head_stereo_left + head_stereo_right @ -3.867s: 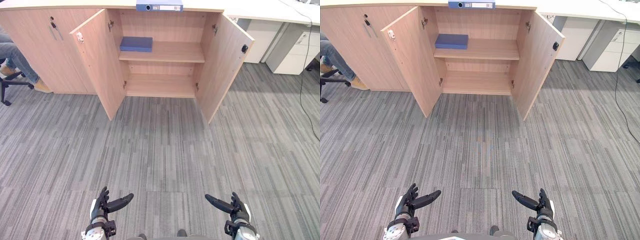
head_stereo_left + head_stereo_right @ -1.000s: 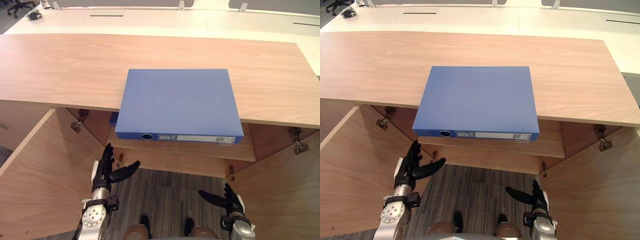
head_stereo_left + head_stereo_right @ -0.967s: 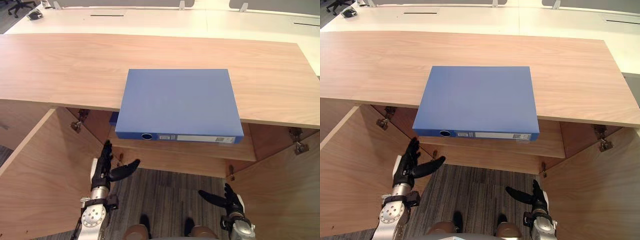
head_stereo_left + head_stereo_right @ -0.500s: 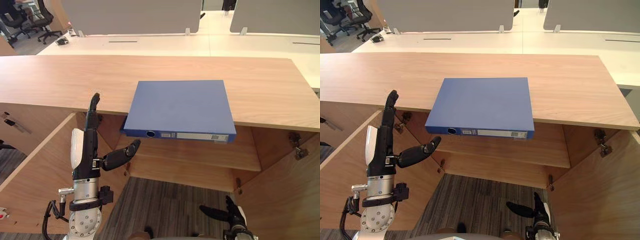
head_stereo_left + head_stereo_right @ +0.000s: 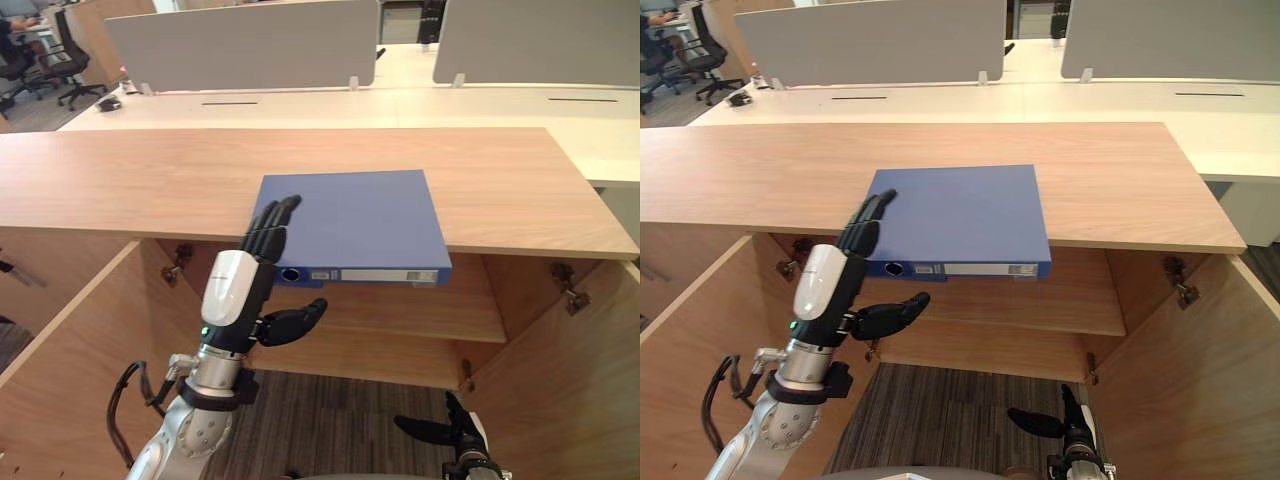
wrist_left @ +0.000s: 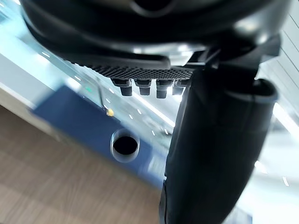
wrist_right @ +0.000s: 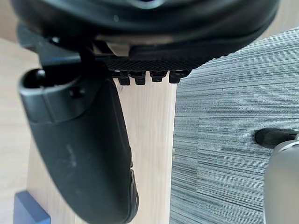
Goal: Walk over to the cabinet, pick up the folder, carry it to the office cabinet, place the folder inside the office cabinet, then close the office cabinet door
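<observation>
I should expect another folder to be hidden on the shelf when I carry the blue folder away, because a blue sliver can be seen under the blue folder's spine.
A blue folder lies flat on the wooden cabinet top, its spine with a round hole jutting past the front edge. My left hand is raised at the folder's front left corner and open. Its straight fingers reach over the cover and its thumb stands out below the spine. I cannot tell whether the fingers touch the cover. My right hand hangs low and open above the carpet, near the right door.
Both cabinet doors stand open, the left door and the right door, with a shelf between them. White desks with grey dividers lie behind the cabinet. Office chairs stand far left.
My left hand has moved up and forward, from low above the carpet to the folder's front left corner. The view has shifted a lot. The right hand stays low.
</observation>
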Available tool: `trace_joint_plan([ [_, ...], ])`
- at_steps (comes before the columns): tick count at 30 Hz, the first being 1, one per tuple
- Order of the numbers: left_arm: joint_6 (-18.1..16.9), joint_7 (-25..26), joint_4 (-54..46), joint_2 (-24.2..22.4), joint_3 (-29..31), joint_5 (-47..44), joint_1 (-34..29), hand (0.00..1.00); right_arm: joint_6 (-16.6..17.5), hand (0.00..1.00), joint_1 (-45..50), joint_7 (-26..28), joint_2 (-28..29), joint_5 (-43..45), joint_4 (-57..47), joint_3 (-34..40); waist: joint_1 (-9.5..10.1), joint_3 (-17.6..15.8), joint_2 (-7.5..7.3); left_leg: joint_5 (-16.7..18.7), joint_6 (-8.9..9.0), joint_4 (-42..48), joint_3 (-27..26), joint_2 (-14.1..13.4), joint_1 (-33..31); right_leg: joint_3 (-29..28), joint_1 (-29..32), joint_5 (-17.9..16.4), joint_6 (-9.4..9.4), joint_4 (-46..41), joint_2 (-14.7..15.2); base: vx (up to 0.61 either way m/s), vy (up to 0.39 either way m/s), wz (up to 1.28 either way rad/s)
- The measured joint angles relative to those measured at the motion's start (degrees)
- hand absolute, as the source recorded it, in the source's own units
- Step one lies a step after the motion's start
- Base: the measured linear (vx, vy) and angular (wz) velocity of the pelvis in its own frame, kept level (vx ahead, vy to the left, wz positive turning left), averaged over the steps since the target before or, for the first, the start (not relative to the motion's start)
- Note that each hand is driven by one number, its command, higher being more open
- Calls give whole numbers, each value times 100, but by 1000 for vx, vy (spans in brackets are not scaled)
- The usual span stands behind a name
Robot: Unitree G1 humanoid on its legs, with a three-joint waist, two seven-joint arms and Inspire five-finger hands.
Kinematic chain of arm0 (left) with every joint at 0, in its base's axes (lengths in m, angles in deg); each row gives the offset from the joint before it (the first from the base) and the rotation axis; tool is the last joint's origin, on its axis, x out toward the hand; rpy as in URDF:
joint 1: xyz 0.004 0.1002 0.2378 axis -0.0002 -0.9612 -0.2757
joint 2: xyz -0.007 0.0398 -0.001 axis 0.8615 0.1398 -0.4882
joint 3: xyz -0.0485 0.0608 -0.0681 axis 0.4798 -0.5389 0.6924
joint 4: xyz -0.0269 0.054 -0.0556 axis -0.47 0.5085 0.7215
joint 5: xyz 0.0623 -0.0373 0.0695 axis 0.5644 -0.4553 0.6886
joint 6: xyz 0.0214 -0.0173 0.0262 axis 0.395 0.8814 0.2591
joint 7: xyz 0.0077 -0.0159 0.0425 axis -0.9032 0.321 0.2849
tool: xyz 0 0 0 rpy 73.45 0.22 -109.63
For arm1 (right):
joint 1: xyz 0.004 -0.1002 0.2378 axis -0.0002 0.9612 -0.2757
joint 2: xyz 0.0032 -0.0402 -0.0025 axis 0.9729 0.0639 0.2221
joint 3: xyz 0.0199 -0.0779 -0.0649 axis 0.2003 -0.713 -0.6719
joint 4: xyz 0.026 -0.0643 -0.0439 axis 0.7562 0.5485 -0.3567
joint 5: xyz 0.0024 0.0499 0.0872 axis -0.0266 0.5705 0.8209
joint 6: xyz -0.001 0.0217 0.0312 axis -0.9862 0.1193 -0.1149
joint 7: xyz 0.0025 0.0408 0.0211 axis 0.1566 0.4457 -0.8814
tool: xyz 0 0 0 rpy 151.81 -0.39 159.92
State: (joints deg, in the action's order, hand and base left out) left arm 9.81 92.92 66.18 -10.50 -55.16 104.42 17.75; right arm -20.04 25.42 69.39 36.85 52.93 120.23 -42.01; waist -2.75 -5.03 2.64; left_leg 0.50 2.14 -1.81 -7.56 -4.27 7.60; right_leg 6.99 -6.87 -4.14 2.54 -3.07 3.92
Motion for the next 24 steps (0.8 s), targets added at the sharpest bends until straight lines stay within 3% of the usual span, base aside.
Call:
trace_joint_plan([
  [7, 376, 30, 374, 58, 30, 620, 714, 0, -6, 100, 55, 88, -7, 3, -1, 1, -56, 39, -123, -30, -21, -209, -91, 52, 144, -71, 11, 1, 1, 31, 29, 11, 7, -7],
  [13, 333, 76, 257, 75, 85, 615, 1118, 0, -10, 100, 4, 101, 2, 5, -6, 11, -146, 69, -136, -50, -42, -317, -109, 98, 156, -82, 2, 32, 41, 165, 54, 0, 0, 0],
  [20, 290, -172, -271, -432, 42, -75, 724, 0, -31, 100, 85, 81, 142, 58, -827, 53, -138, 57, -146, -6, -36, -316, -206, 82, 101, -233, 79, 39, 51, 195, 36, 25, -10, -10],
  [24, 84, -487, -1009, -672, -115, -934, 248, 0, 2, 100, 330, 10, 434, 60, -2536, 51, -133, 32, -156, 105, -39, -221, -313, 66, 92, -335, 98, 39, 51, 194, 26, 9, -12, -12],
])
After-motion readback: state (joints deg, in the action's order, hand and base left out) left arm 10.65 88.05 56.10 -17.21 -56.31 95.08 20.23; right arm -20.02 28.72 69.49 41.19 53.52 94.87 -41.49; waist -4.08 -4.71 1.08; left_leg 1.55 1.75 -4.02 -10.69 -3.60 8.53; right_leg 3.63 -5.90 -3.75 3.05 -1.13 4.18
